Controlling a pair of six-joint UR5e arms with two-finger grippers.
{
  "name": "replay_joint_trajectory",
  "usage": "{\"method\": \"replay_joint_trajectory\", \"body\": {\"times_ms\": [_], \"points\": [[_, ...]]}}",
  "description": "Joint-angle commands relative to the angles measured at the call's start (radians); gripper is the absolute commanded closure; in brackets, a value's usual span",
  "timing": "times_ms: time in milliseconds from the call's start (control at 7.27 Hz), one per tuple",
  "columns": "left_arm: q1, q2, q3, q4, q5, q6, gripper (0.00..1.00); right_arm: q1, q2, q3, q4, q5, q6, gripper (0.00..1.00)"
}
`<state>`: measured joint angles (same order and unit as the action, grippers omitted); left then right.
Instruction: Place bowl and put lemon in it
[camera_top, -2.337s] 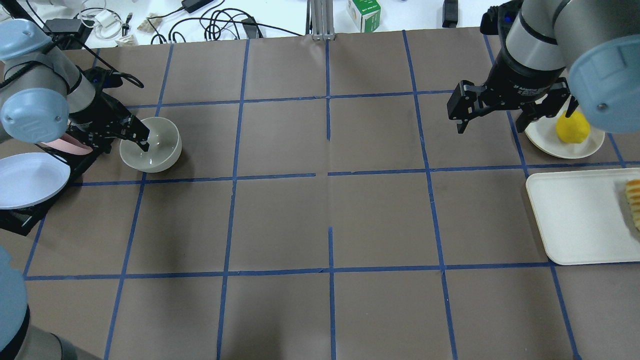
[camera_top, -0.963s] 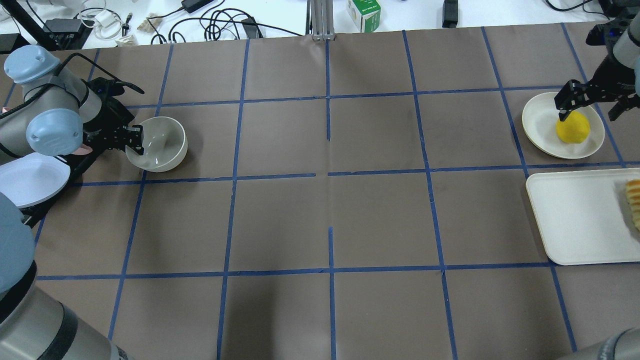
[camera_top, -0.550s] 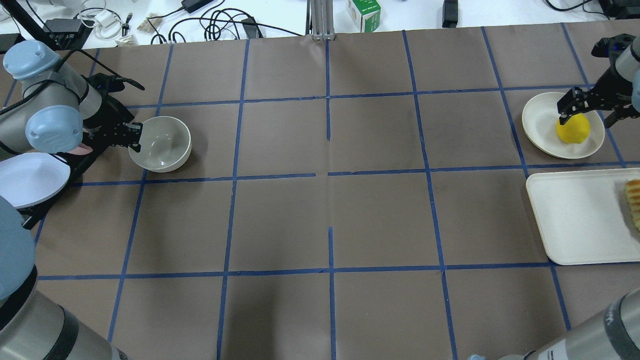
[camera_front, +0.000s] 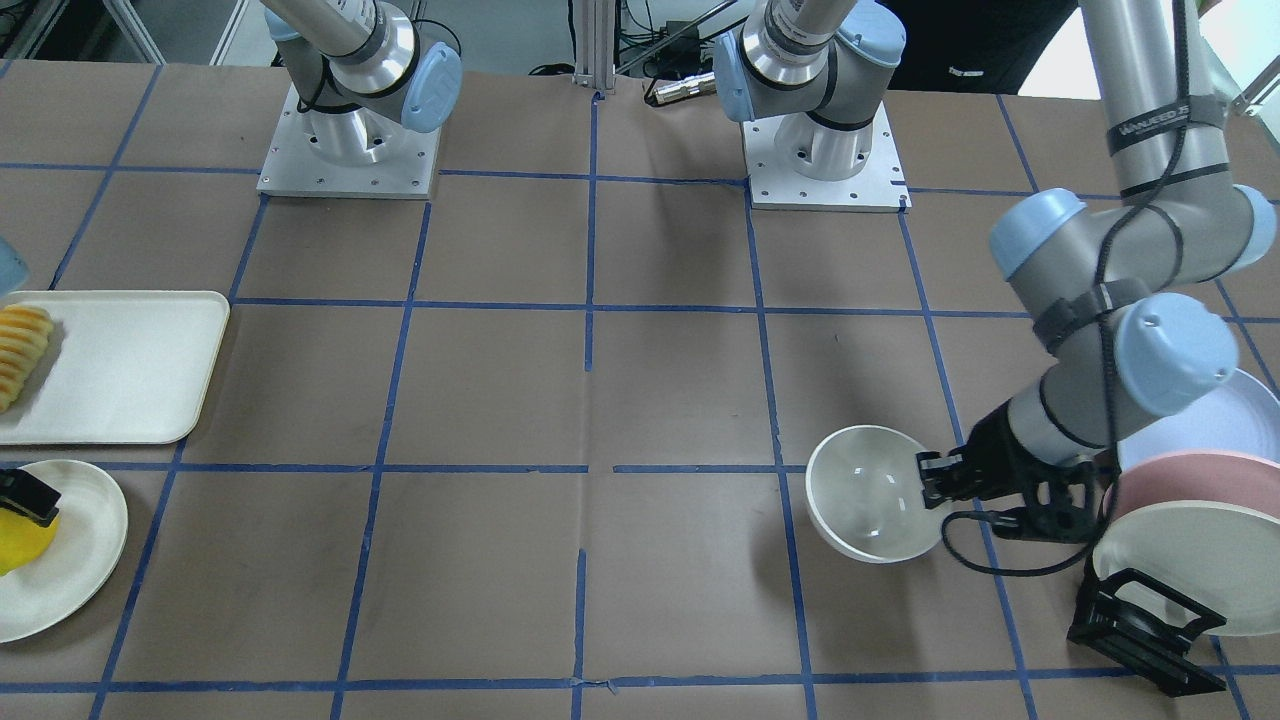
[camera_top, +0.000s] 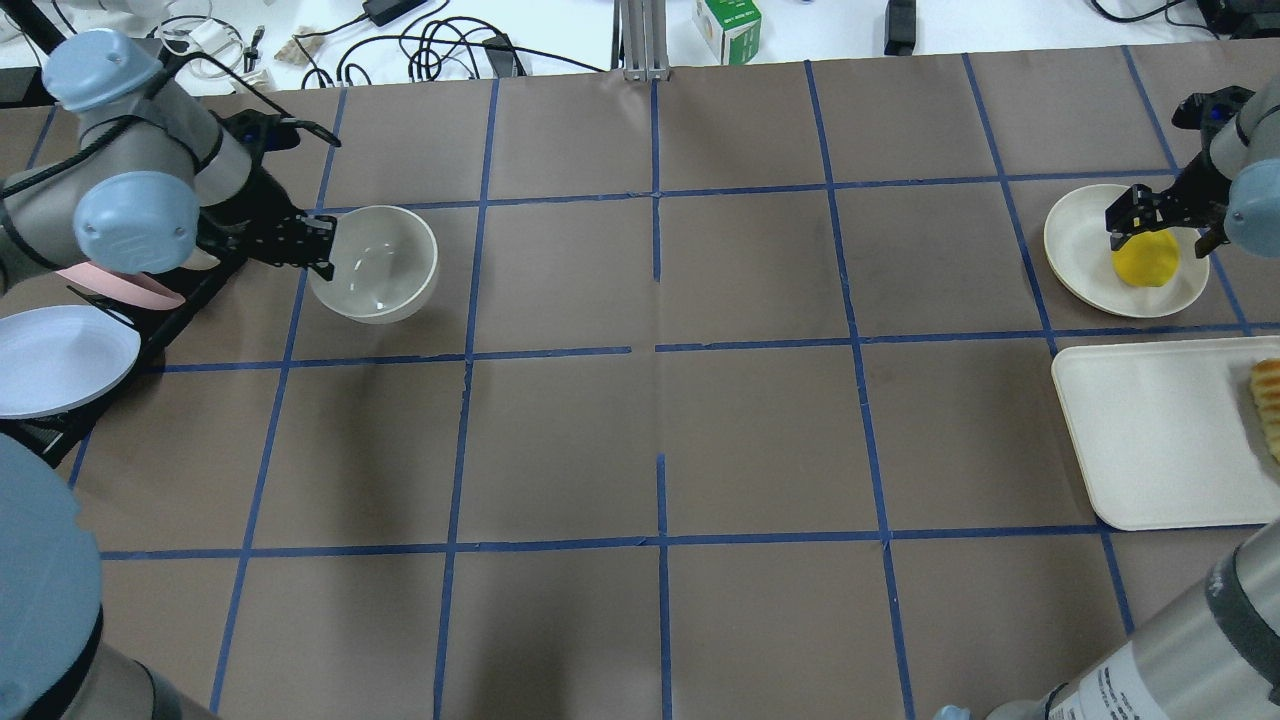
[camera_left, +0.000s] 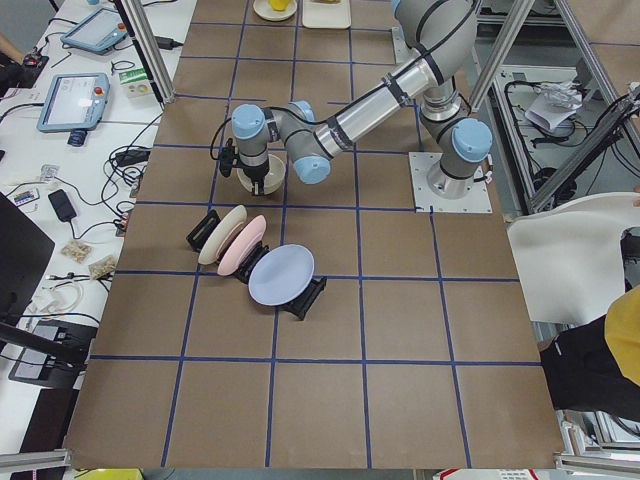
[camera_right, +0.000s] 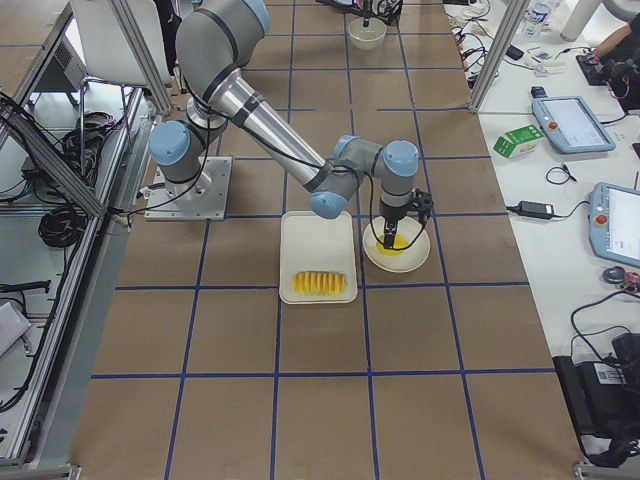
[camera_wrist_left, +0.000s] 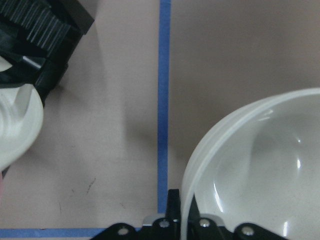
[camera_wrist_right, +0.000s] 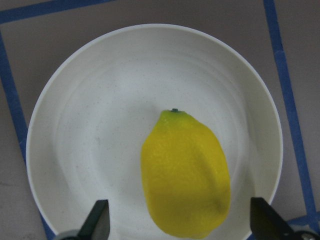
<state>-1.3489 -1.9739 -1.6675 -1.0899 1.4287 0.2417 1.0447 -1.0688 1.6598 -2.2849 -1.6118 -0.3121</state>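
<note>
My left gripper should put the bowl (camera_front: 866, 498) down at the middle (camera_front: 596, 462) and move away before my right gripper brings the lemon, because the bowl is far from the lemon.
The off-white bowl (camera_top: 377, 263) sits at the table's left, upright; it also shows in the front view (camera_front: 868, 506) and the left wrist view (camera_wrist_left: 260, 170). My left gripper (camera_top: 322, 248) is shut on the bowl's left rim, one finger inside and one outside. The yellow lemon (camera_top: 1147, 258) lies on a flat cream plate (camera_top: 1083, 250) at the far right. My right gripper (camera_top: 1158, 226) is open just above the lemon. In the right wrist view the lemon (camera_wrist_right: 186, 175) lies between the fingertips (camera_wrist_right: 97, 220), untouched.
A white tray (camera_top: 1150, 440) with a row of sliced pieces (camera_top: 1268, 400) lies in front of the cream plate. A black rack (camera_top: 60, 420) with pastel plates (camera_top: 55, 358) stands at the left edge, just behind my left arm.
My left gripper has carried the bowl to the right and a little farther back, away from the rack. My right gripper has come down over the lemon, still open.
</note>
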Motion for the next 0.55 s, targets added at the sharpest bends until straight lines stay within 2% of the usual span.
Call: {"method": "replay_joint_trajectory", "body": {"times_ms": [0,275,412], "points": [[-0.225,-0.034,-0.001,0.077,-0.074,-0.285,1.0,0.0,0.045,-0.027,-0.016,0.003,0.01,0.0],[-0.408,-0.028,-0.03,0.116,-0.067,-0.439,1.0,0.0,0.096,-0.07,-0.015,0.001,0.004,0.04],[-0.448,-0.026,-0.059,0.125,-0.065,-0.475,1.0,0.0,0.095,-0.069,-0.002,-0.002,0.013,0.42]]}}
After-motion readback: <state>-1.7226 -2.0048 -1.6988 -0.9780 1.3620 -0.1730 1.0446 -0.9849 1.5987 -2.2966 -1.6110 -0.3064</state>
